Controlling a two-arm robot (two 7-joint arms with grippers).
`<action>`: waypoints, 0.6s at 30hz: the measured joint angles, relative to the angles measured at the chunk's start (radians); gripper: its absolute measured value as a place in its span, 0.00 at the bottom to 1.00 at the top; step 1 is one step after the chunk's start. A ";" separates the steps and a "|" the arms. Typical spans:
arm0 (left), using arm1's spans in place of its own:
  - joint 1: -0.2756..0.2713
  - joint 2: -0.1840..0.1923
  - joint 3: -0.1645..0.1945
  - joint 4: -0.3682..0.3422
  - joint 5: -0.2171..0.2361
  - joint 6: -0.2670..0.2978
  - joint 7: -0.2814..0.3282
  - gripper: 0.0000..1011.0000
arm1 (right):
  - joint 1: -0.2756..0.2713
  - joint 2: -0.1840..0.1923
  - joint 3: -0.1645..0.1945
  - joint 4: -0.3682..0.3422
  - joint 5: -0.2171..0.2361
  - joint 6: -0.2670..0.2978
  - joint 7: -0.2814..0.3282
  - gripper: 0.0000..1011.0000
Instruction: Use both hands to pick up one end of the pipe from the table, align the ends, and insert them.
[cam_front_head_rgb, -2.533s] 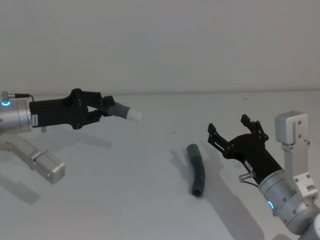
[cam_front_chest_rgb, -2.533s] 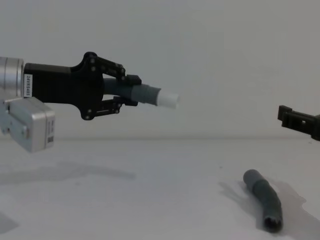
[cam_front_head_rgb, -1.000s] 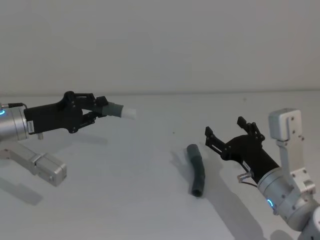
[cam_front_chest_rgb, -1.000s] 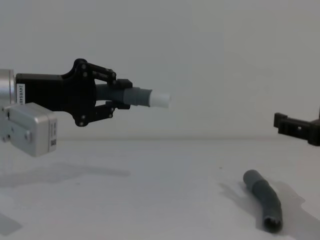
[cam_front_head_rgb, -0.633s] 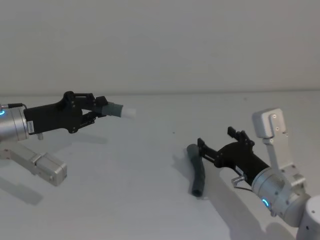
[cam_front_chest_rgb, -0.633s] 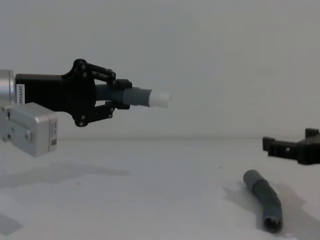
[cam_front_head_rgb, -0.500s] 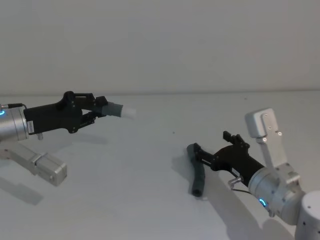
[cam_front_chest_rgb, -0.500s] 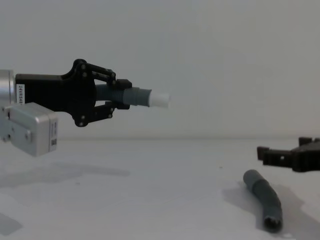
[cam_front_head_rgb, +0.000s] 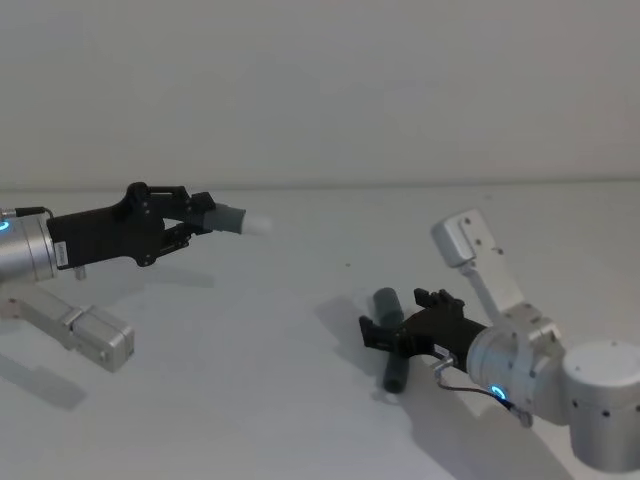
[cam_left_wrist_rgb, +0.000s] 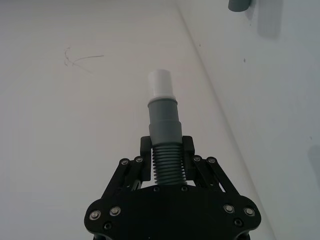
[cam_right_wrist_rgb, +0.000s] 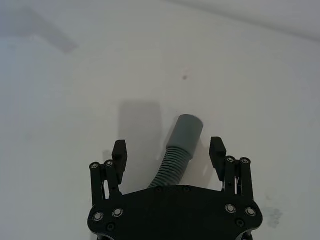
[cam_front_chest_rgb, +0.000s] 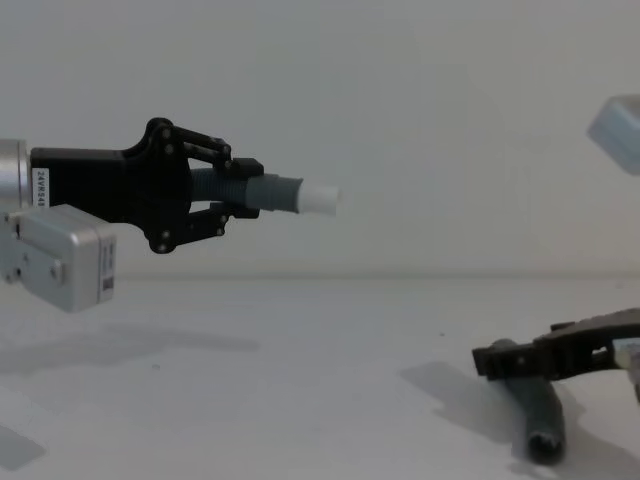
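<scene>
My gripper will make the smooth collar (cam_right_wrist_rgb: 185, 134) tilt at the ribs when it pushes the collar onto the white tip, because the ribbed part (cam_right_wrist_rgb: 171, 167) curves behind the collar.
My left gripper (cam_front_head_rgb: 197, 216) is shut on the ribbed part of the shorter pipe piece (cam_front_head_rgb: 230, 217) and holds it level, high above the table (cam_front_head_rgb: 250, 370). Its white tip (cam_front_chest_rgb: 318, 198) points toward the right side. The left wrist view shows the fingers (cam_left_wrist_rgb: 186, 146) clamped on the ribs below the white tip (cam_left_wrist_rgb: 160, 84). The longer pipe piece (cam_front_head_rgb: 396, 372) lies on the table right of centre. My right gripper (cam_front_head_rgb: 393, 320) is open and low over it, one finger on each side of the ribbed part (cam_right_wrist_rgb: 172, 162) behind the smooth collar (cam_right_wrist_rgb: 186, 131).
The table is a plain white surface running back to a pale wall (cam_front_head_rgb: 320, 90). The right arm's silver wrist camera (cam_front_head_rgb: 470, 245) rises behind the right gripper. A small dark speck (cam_right_wrist_rgb: 185, 77) marks the table beyond the longer piece.
The right gripper has swung left and dropped down around the longer pipe piece. The left gripper dipped slightly early on and has held still since, the shorter piece still in it.
</scene>
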 joint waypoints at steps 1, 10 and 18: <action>0.000 0.000 0.000 0.000 0.000 0.000 0.000 0.32 | 0.012 0.000 -0.008 -0.001 -0.005 0.028 0.000 0.99; 0.001 0.000 0.000 0.000 -0.001 0.000 -0.001 0.32 | 0.073 0.006 -0.055 -0.022 -0.047 0.180 -0.010 0.99; 0.001 0.000 0.000 0.000 -0.001 0.000 -0.001 0.32 | 0.100 0.005 -0.078 -0.035 -0.075 0.257 -0.024 0.99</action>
